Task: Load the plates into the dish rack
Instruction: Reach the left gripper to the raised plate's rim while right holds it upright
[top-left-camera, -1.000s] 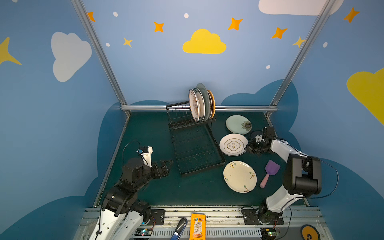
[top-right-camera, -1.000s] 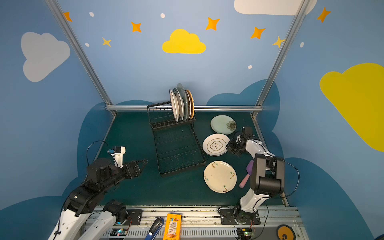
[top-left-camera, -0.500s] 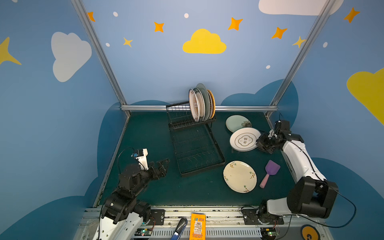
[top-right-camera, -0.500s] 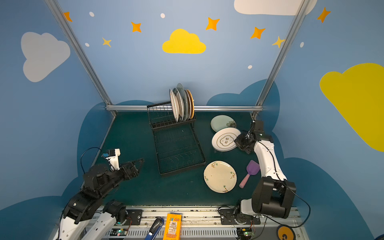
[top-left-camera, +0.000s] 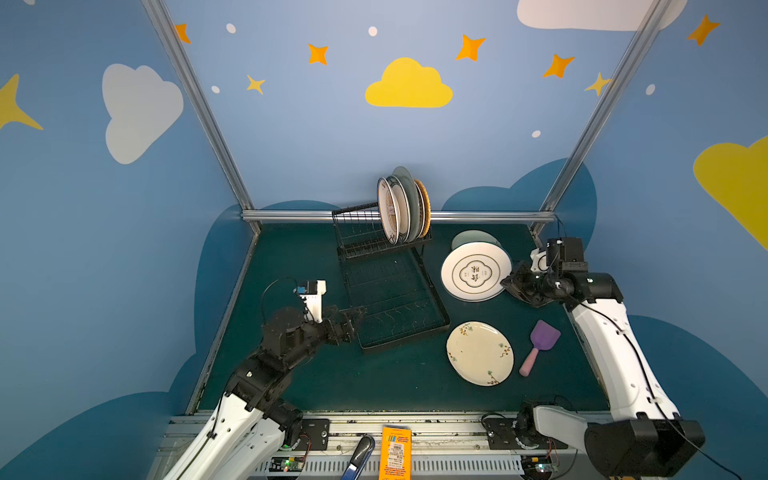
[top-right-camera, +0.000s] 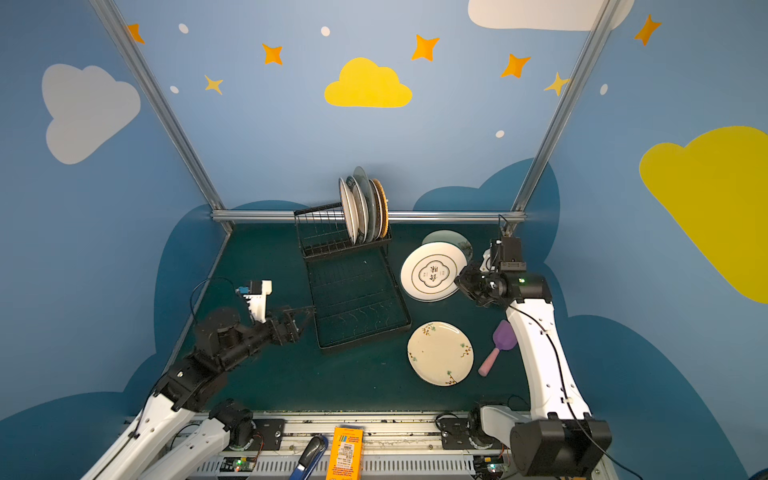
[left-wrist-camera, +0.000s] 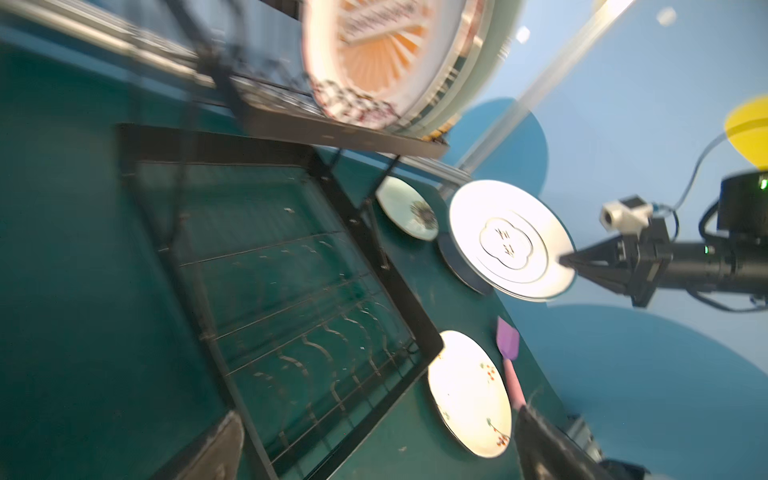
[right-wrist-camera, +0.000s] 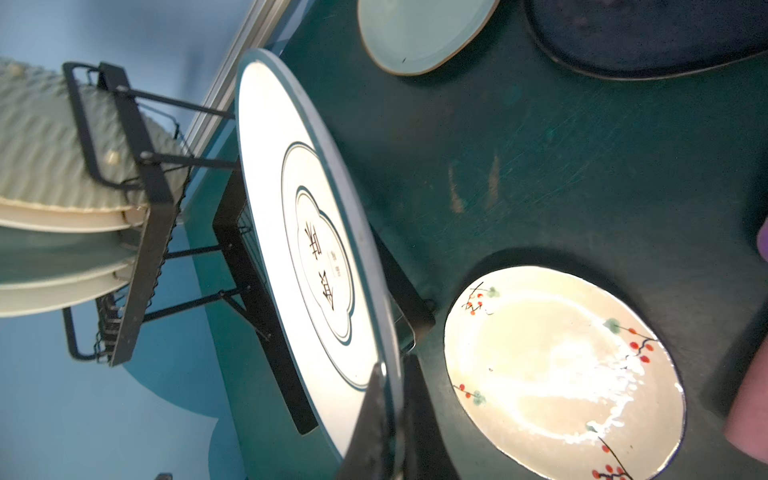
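Note:
The white plate's rim (top-left-camera: 444, 276) across from my right gripper is free, so my left gripper keeps going across the dish rack until its fingers close on that rim (top-left-camera: 449, 290).
My right gripper (top-left-camera: 508, 282) (right-wrist-camera: 395, 370) is shut on the rim of a white plate with a lettered centre (top-left-camera: 476, 272) (top-right-camera: 434, 272) (right-wrist-camera: 316, 249), held tilted above the table to the right of the dish rack (top-left-camera: 434, 289). Several plates (top-left-camera: 401, 208) stand upright in the rack's raised basket. A pale green plate (top-left-camera: 473, 237) lies behind the held one, and a dark navy plate (right-wrist-camera: 648, 37) lies beneath it. The cream floral plate (top-left-camera: 480, 353) lies flat nearer the front. My left gripper (top-left-camera: 357, 316) (left-wrist-camera: 378, 428) hangs open and empty at the rack's front left corner.
A purple spatula with a pink handle (top-left-camera: 540, 345) lies right of the floral plate, under my right arm. The rack's flat tray (left-wrist-camera: 399, 299) holds nothing. An aluminium rail (top-left-camera: 291, 216) runs along the back edge of the green table.
The right gripper has lifted the white lettered plate off the table and tilted it. The left arm has shifted slightly, still open.

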